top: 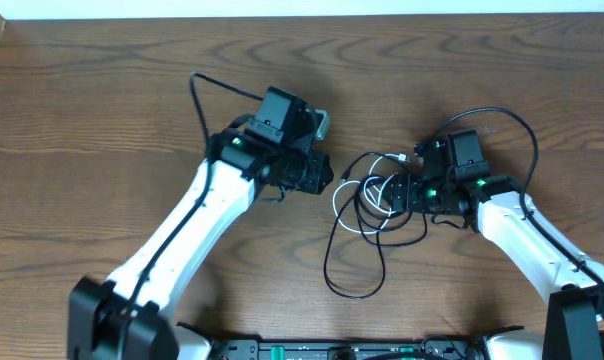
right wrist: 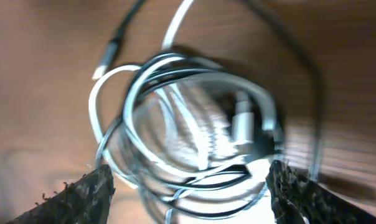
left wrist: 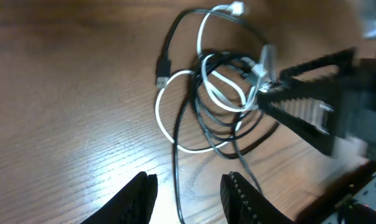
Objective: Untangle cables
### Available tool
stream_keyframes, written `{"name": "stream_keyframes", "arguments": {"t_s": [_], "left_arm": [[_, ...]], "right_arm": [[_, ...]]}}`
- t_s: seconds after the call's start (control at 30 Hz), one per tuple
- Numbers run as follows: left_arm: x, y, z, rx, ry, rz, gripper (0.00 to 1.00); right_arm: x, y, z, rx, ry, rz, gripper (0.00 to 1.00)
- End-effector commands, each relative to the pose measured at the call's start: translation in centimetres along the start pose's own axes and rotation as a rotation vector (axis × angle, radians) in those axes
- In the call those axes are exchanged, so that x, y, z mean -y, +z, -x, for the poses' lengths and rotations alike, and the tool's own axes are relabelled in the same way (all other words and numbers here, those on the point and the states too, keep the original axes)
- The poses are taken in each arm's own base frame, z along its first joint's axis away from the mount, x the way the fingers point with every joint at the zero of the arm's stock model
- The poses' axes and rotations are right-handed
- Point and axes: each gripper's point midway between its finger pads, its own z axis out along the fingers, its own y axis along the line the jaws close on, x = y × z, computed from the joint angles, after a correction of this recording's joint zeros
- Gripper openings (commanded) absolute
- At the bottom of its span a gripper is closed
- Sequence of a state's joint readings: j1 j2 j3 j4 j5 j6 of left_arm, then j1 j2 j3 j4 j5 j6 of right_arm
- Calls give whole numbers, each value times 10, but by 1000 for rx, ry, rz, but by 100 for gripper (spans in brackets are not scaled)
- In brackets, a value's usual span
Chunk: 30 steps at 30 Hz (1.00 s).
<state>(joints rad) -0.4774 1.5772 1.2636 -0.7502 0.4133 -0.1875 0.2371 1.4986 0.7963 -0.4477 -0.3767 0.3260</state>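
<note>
The white cable's loops (top: 370, 190) cross the coil of the black cables at my right gripper. My left gripper should grab the black cable pieces (top: 358, 206) and pull them away from the heap.
The cables (top: 375, 200) lie in a tangled heap on the wooden table, between my two grippers. In the left wrist view a white cable (left wrist: 166, 127) loops through coiled black cables (left wrist: 206, 118), with a black plug (left wrist: 162, 70) at the upper left. My left gripper (left wrist: 188, 199) stands open just left of the heap, high above the table, with nothing between its fingers. My right gripper (right wrist: 188, 199) is partly open, its fingers (right wrist: 82, 196) straddling the heap (right wrist: 194, 124) from the right.
A long black loop (top: 354, 275) trails from the heap toward the table's front. The arms' own thick wires (top: 527, 140) arc over the wrists. The table's back edge (top: 302, 12) runs along the top, and the arm bases stand at the front.
</note>
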Motion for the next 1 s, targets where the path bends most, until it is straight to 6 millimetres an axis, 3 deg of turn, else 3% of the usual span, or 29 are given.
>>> {"name": "stream_keyframes", "arguments": {"t_s": [0.0,0.17,0.5,0.7,0.97], "left_arm": [[-5,16,-1,-36,-32,2,38],[7,40,-1,-83,-46,-110,39],[9,93,-3,-145,-95,-159,50],[17,121,-10,-168,-59,-167,50],[18,142,-24,-217,-49,-158,50]], "right_arm": [[-18,-1,-5,-28,-57,105,75],[-15,-1,-5,-28,-52,86,62],[25,-2,-9,-26,49,-131,65],[29,-3,-12,-31,83,-156,65],[29,-3,-13,-35,84,-158,65]]}}
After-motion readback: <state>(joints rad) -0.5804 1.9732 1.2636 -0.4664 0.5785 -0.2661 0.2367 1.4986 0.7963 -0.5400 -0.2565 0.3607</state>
